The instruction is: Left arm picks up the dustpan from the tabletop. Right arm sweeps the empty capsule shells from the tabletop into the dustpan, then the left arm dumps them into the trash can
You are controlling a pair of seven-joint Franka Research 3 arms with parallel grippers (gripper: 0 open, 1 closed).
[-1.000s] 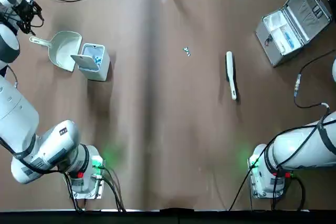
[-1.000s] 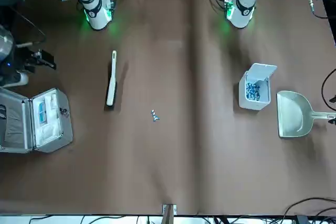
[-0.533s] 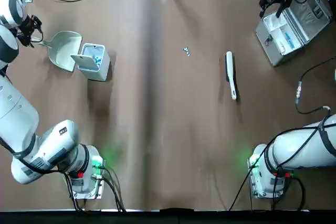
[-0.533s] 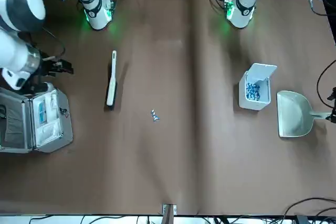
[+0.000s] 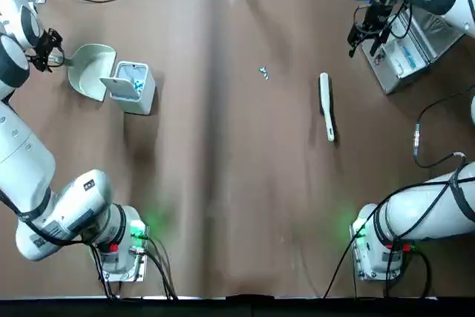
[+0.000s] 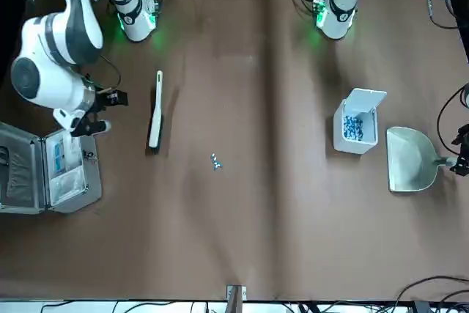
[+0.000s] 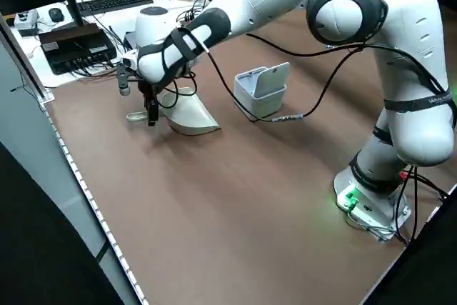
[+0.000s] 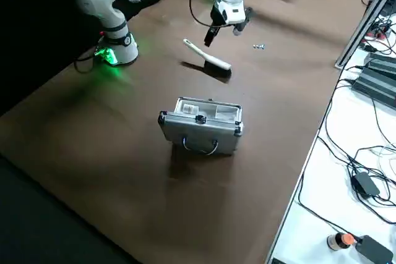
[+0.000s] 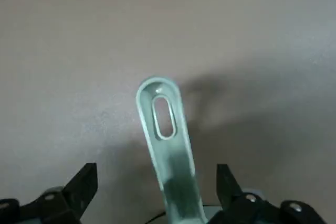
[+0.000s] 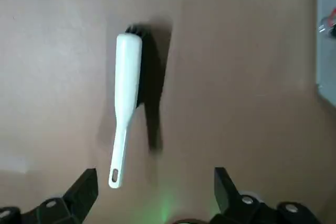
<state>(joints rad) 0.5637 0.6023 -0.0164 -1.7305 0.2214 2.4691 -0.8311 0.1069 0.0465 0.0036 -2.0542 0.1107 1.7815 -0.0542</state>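
Observation:
The dustpan [image 6: 412,160] will come free and leave the trash can standing when I lift, since a piece of the tabletop [image 6: 382,138] shows between its scoop and the trash can.
The pale green dustpan [image 5: 90,70] lies at the far left of the tabletop [image 5: 223,183], scoop against the trash can [image 5: 133,88]. My left gripper [image 5: 50,51] is low over its handle [image 9: 167,135], open, with one finger on each side. The capsule shells [image 5: 263,73] lie in a tiny cluster mid-table, also seen in the front view as capsule shells [image 6: 215,161]. My right gripper [image 5: 365,38] hangs open above the table between the metal case and the white brush [image 5: 326,105]; the right wrist view shows the brush [image 10: 126,103] ahead of it.
An open grey metal case [image 5: 415,31] stands at the far right. The trash can [image 6: 357,131] holds blue-white bits inside. Cables run along the table's far edge and down the right side. Arm bases [image 5: 119,250] stand at the near edge.
My left gripper has come down from beyond the dustpan's handle to straddle it. The right arm has swung in from over the case toward the brush.

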